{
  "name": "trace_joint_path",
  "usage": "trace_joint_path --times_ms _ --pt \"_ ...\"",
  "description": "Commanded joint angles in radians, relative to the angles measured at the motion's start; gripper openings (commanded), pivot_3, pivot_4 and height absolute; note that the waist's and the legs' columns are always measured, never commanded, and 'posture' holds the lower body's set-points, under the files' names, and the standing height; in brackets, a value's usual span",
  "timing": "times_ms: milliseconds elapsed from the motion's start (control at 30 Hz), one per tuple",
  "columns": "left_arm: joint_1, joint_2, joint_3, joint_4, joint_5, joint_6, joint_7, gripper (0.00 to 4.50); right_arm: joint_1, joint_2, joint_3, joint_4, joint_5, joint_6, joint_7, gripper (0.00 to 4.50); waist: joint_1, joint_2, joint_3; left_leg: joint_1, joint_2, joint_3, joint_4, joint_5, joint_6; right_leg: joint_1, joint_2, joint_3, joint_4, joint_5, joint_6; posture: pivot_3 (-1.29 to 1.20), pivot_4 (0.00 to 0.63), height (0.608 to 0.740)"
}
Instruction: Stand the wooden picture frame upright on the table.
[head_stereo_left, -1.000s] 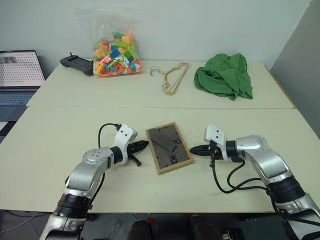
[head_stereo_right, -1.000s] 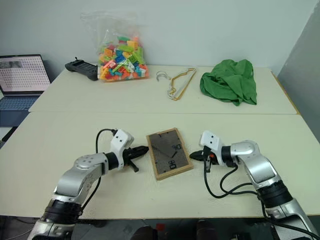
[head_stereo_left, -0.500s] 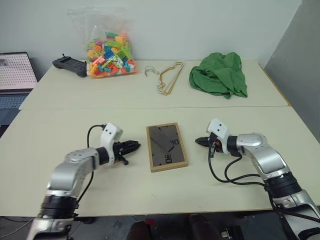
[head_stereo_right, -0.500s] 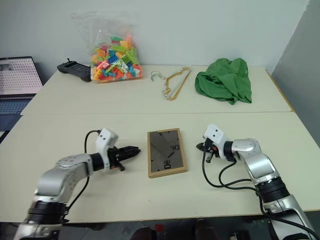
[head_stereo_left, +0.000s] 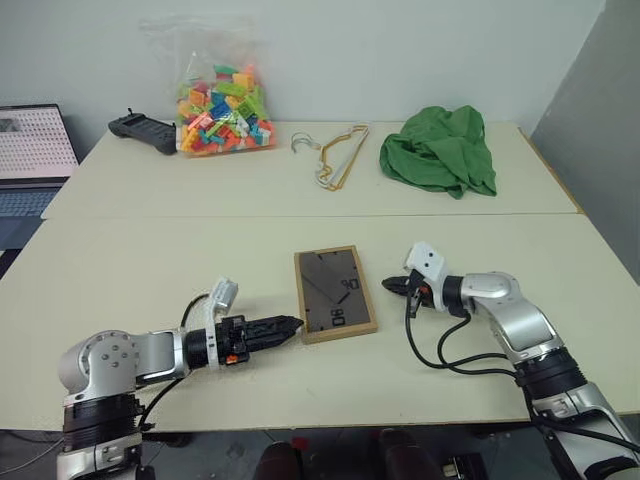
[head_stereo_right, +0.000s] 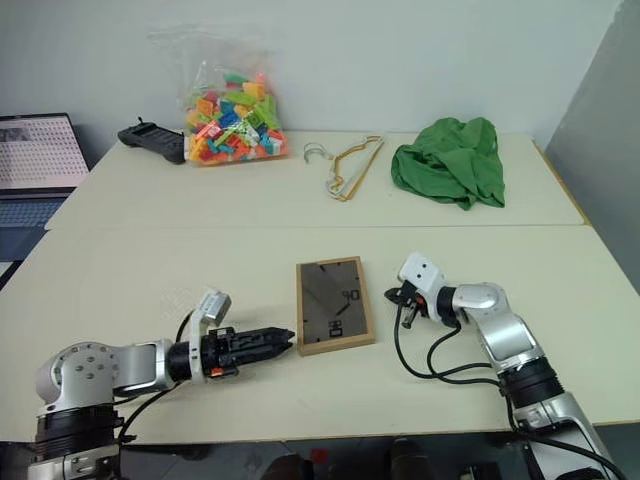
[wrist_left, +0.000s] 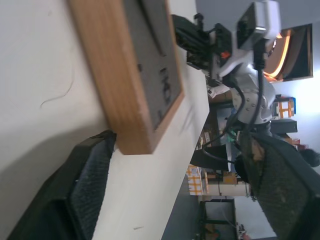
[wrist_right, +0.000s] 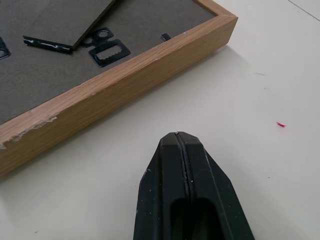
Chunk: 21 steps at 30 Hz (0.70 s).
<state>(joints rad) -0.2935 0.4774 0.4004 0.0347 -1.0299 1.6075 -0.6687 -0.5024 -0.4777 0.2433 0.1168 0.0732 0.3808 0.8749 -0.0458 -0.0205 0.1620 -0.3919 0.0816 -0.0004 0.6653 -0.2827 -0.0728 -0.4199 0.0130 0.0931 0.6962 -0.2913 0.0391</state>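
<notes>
The frame's stand (head_stereo_left: 332, 280) is folded flat against the frame's back, so the robot's right gripper should open and pull the stand's loose end (head_stereo_left: 322, 264) out once the robot's left gripper has lifted the frame.
The wooden picture frame (head_stereo_left: 335, 293) lies flat on the cream table (head_stereo_left: 150, 260), dark back up, with its stand folded down. My left gripper (head_stereo_left: 288, 324) lies low on the table and points right at the frame's near left corner. In the left wrist view its fingers (wrist_left: 85, 195) stand wide open, one just beside that corner (wrist_left: 132, 142), and nothing is between them. My right gripper (head_stereo_left: 392, 284) is shut and empty. Its tip (wrist_right: 176, 136) rests a short gap from the frame's right edge (wrist_right: 125, 85).
At the back of the table are a bag of coloured blocks (head_stereo_left: 222, 100), a black controller (head_stereo_left: 140, 128), wire hangers (head_stereo_left: 335, 155) and a green cloth (head_stereo_left: 438, 150). A laptop (head_stereo_left: 35, 150) stands off the table's left end. A seam (head_stereo_left: 300, 214) crosses the tabletop.
My left gripper has drawn back toward me, rolled over and opened wide. The right gripper has edged away from the frame's right side. The frame now lies a little straighter.
</notes>
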Motion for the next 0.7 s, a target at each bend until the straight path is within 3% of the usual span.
trace_joint_path --times_ms 33,267,600,700 --pt "-0.012 -0.019 0.0 0.059 0.035 -0.001 0.051 4.46 0.0 0.018 0.008 -0.064 0.003 0.008 -0.011 0.0 -0.002 0.001 -0.001 0.001 0.0 0.0 0.0 0.0 0.0 0.0 0.0 0.0 0.0 0.0 0.0 0.0 0.15 0.74" --pt "-0.048 -0.057 -0.094 0.115 0.071 -0.072 0.043 4.46 0.012 0.086 0.056 -0.107 -0.007 0.041 -0.034 0.0 0.009 0.003 -0.003 0.013 -0.001 0.0 -0.002 0.0 0.0 0.014 0.0 -0.001 -0.003 0.0 0.0 0.0 0.15 0.74" --pt "-0.023 -0.084 -0.136 0.051 0.049 -0.097 0.039 4.46 0.023 0.101 0.055 -0.116 -0.009 0.068 -0.065 0.0 0.019 0.005 -0.005 0.013 -0.002 0.0 -0.001 0.0 0.0 0.015 -0.002 -0.001 -0.005 0.0 0.0 0.0 0.15 0.74" --pt "0.005 -0.079 -0.117 0.024 0.028 -0.088 0.033 3.95 0.032 0.093 0.055 -0.112 -0.012 0.059 -0.069 0.0 0.014 0.005 -0.005 0.013 -0.002 -0.001 -0.002 0.0 0.0 0.015 -0.002 -0.001 -0.006 -0.001 0.0 0.0 0.15 0.74"
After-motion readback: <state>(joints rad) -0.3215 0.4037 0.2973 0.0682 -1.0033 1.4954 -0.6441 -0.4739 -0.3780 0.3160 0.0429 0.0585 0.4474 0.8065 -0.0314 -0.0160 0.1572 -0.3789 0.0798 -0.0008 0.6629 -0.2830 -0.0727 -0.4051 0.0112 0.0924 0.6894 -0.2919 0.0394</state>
